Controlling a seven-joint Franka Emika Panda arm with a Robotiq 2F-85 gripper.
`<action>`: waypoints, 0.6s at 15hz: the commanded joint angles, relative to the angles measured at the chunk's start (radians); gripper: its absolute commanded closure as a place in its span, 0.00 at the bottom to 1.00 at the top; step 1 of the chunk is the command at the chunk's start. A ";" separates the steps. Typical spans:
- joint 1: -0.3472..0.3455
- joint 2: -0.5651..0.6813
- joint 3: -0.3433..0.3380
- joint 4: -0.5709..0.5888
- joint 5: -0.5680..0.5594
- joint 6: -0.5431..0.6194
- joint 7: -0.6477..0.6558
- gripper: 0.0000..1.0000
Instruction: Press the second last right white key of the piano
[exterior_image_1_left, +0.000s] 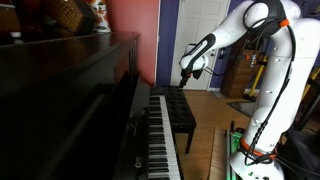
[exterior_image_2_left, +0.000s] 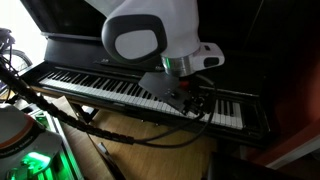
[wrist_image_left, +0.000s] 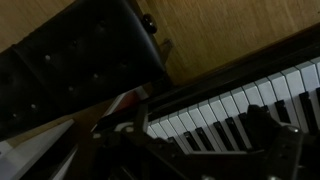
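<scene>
The robot's gripper is slanted across the row of keys (wrist_image_left: 238, 112) and short of the keyboard's end, so it should turn square and move over the second last white key (wrist_image_left: 167, 126) before it presses.
The glossy dark piano (exterior_image_1_left: 60, 100) has one long row of white and black keys, seen in both exterior views (exterior_image_1_left: 160, 125) (exterior_image_2_left: 100, 85) and in the wrist view (wrist_image_left: 215, 110). My gripper (exterior_image_1_left: 187, 74) hangs above the far end of the keyboard. In an exterior view it (exterior_image_2_left: 190, 100) hovers close over the keys towards the right end, not clearly touching them. In the wrist view my fingers (wrist_image_left: 200, 140) are dark shapes at the left and right with keys showing between them. The gripper is open and empty. The last keys at the right end show clearly to the right of my gripper.
A black padded bench (exterior_image_1_left: 180, 115) (wrist_image_left: 80, 60) stands in front of the keyboard on the wood floor (wrist_image_left: 220, 30). The robot's white arm and base (exterior_image_1_left: 262, 110) stand beside the bench. Black cables (exterior_image_2_left: 90, 125) hang in front of the piano.
</scene>
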 joint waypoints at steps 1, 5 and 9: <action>-0.023 0.021 0.020 0.017 0.004 -0.002 -0.004 0.00; -0.028 0.046 0.024 0.039 0.009 -0.002 -0.005 0.00; -0.028 0.046 0.024 0.041 0.010 -0.002 -0.005 0.00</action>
